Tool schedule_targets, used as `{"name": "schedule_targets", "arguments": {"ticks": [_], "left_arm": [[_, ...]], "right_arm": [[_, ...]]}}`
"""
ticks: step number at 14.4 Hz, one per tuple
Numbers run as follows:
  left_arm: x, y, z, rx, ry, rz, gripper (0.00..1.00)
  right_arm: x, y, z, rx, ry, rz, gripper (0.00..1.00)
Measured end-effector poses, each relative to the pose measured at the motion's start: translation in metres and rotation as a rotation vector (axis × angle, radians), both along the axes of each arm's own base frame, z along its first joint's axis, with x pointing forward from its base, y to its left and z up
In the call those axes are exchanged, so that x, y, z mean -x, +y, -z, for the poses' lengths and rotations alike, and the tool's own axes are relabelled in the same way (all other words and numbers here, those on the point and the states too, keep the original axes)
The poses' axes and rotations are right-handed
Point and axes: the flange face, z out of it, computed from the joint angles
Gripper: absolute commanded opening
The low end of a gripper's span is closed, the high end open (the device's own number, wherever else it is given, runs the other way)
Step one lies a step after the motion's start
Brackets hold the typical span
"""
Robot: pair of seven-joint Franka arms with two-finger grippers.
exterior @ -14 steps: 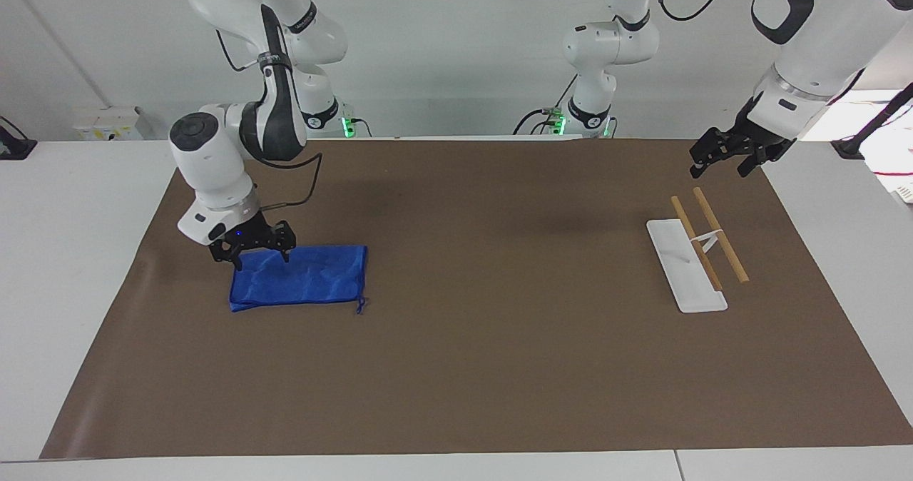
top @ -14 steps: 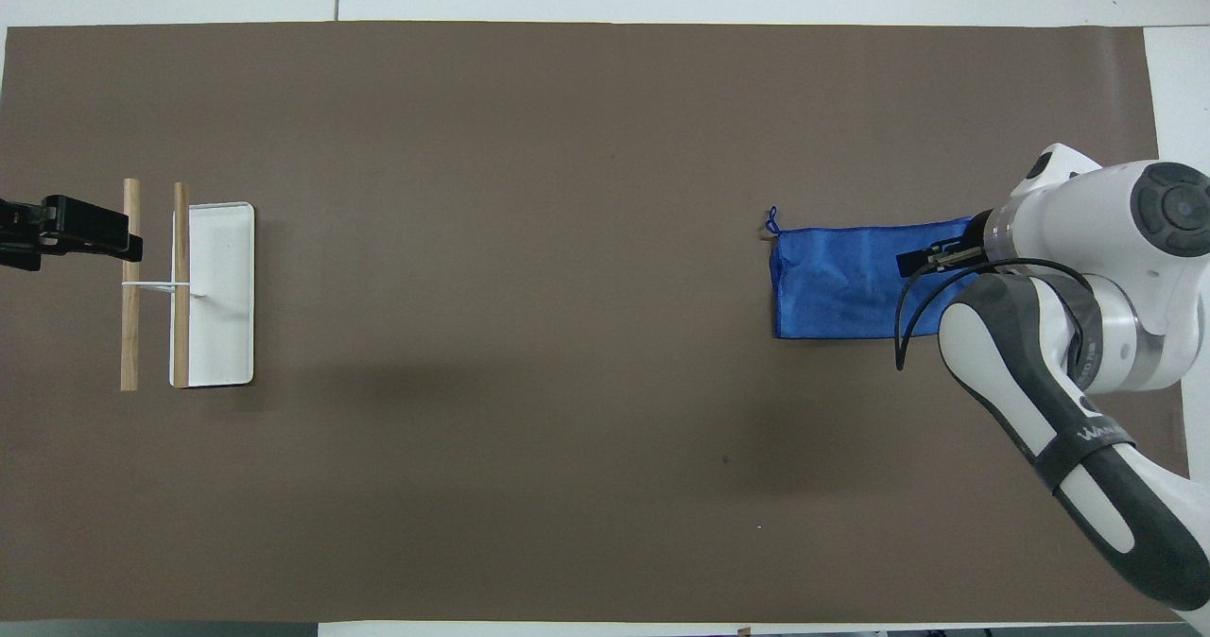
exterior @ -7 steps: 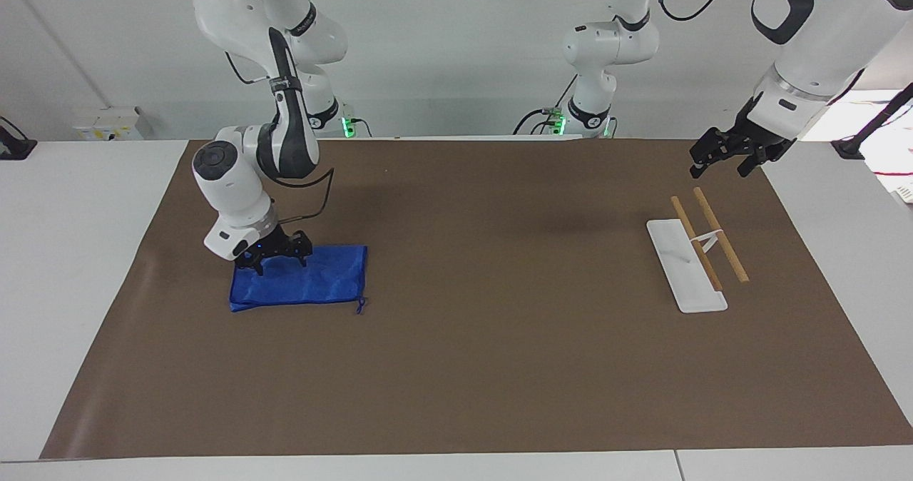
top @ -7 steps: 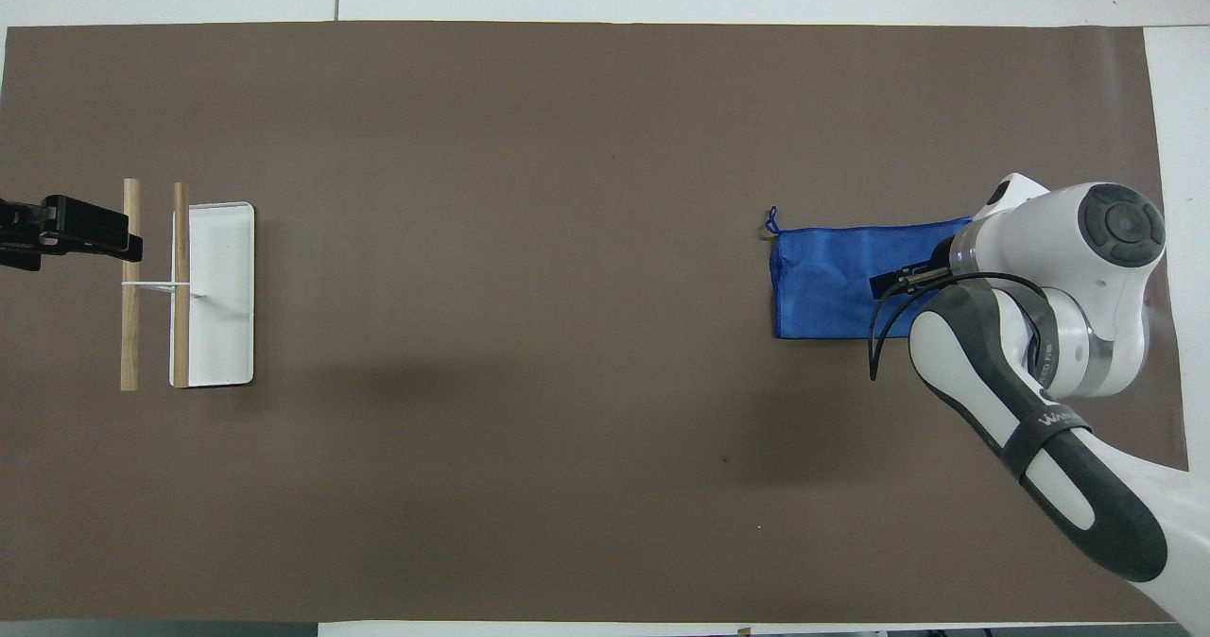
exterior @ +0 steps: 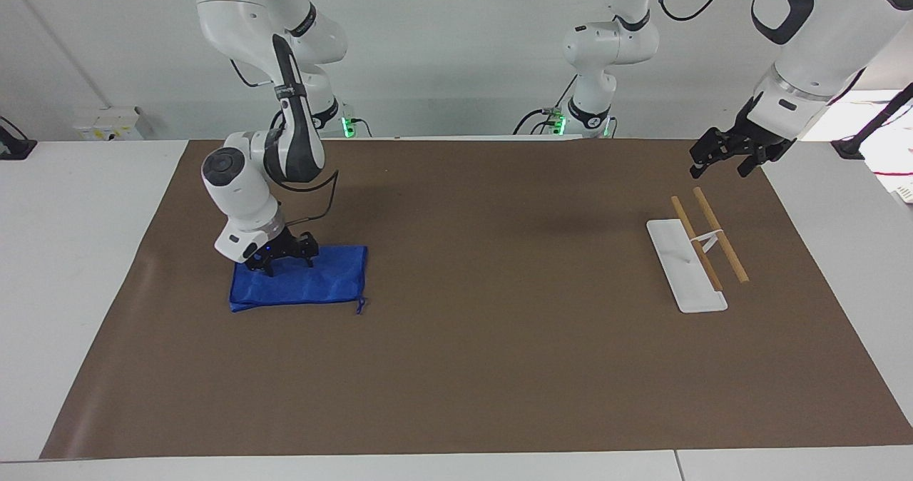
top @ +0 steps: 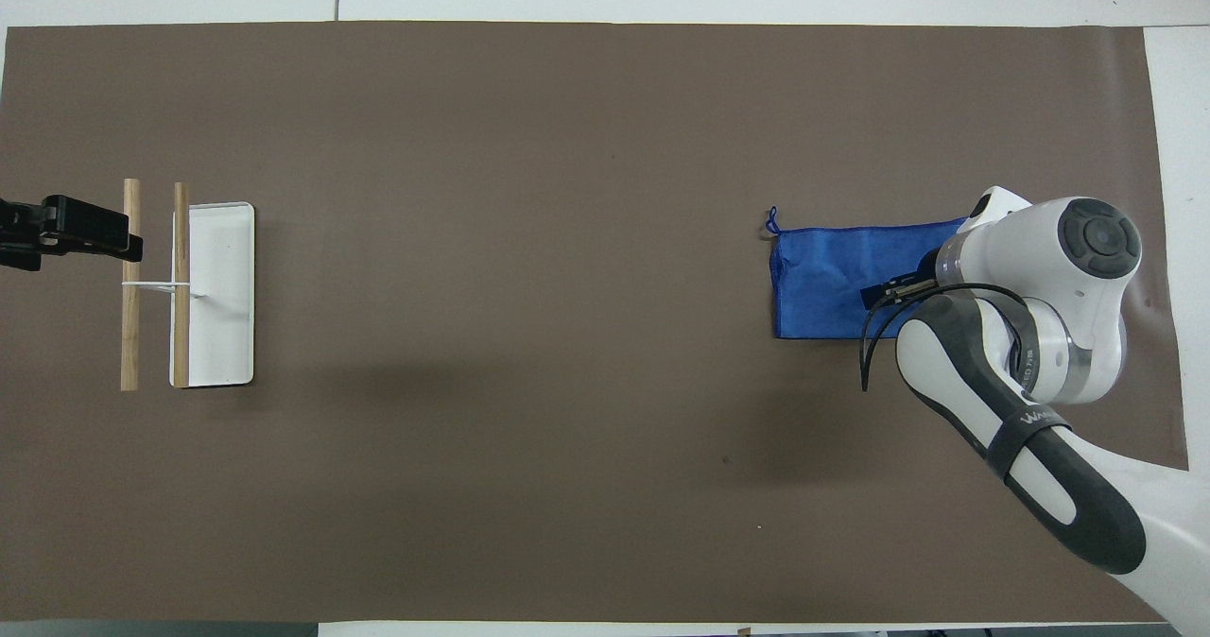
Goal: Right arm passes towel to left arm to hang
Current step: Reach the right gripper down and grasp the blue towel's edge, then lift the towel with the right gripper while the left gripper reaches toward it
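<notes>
The blue towel [top: 825, 284] lies thin with a soft, slightly wavy edge [top: 776, 279], so it will bunch up into drooping folds when I raise it with my right gripper.
The blue towel [exterior: 314, 286] lies flat on the brown mat toward the right arm's end of the table, and it also shows in the overhead view [top: 822, 278]. Its short cord [exterior: 361, 304] sticks out at the corner farthest from the robots. My right gripper [exterior: 289, 265], with its blue light, is down at the towel's edge nearest the robots, its fingers spread over the cloth. In the overhead view the wrist hides most of the right gripper [top: 889, 289]. My left gripper [exterior: 717, 171] waits open in the air near the rack, empty.
A hanging rack with a white base [exterior: 686, 270] and two wooden rods [exterior: 720, 235] stands toward the left arm's end; the overhead view shows the base [top: 222, 335] and rods [top: 130, 316] too. A brown mat [exterior: 499, 338] covers the table.
My right gripper has come lower onto the towel and shifted a little toward the table's middle. The towel and the left arm have not moved.
</notes>
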Motion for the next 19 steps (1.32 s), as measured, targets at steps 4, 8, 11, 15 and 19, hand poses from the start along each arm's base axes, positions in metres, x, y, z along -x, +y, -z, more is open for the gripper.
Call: {"name": "schedule_targets", "arguments": {"ticks": [4, 8, 11, 15, 19], "left_arm": [[0.0, 0.0, 0.0, 0.0, 0.0, 0.0, 1.0], [0.0, 0.0, 0.0, 0.0, 0.0, 0.0, 1.0], [0.0, 0.0, 0.0, 0.0, 0.0, 0.0, 1.0], [0.0, 0.0, 0.0, 0.0, 0.0, 0.0, 1.0], [0.0, 0.0, 0.0, 0.0, 0.0, 0.001, 1.0]], "right_arm": [[-0.001, 0.0, -0.003, -0.008, -0.007, -0.007, 0.0], [-0.002, 0.002, -0.009, -0.011, 0.016, -0.002, 0.0], [-0.018, 0.004, -0.056, -0.016, 0.085, 0.026, 0.0], [-0.041, 0.018, -0.141, -0.078, 0.093, 0.141, 0.0], [-0.058, 0.077, -0.199, -0.25, 0.061, 0.335, 0.0]]}}
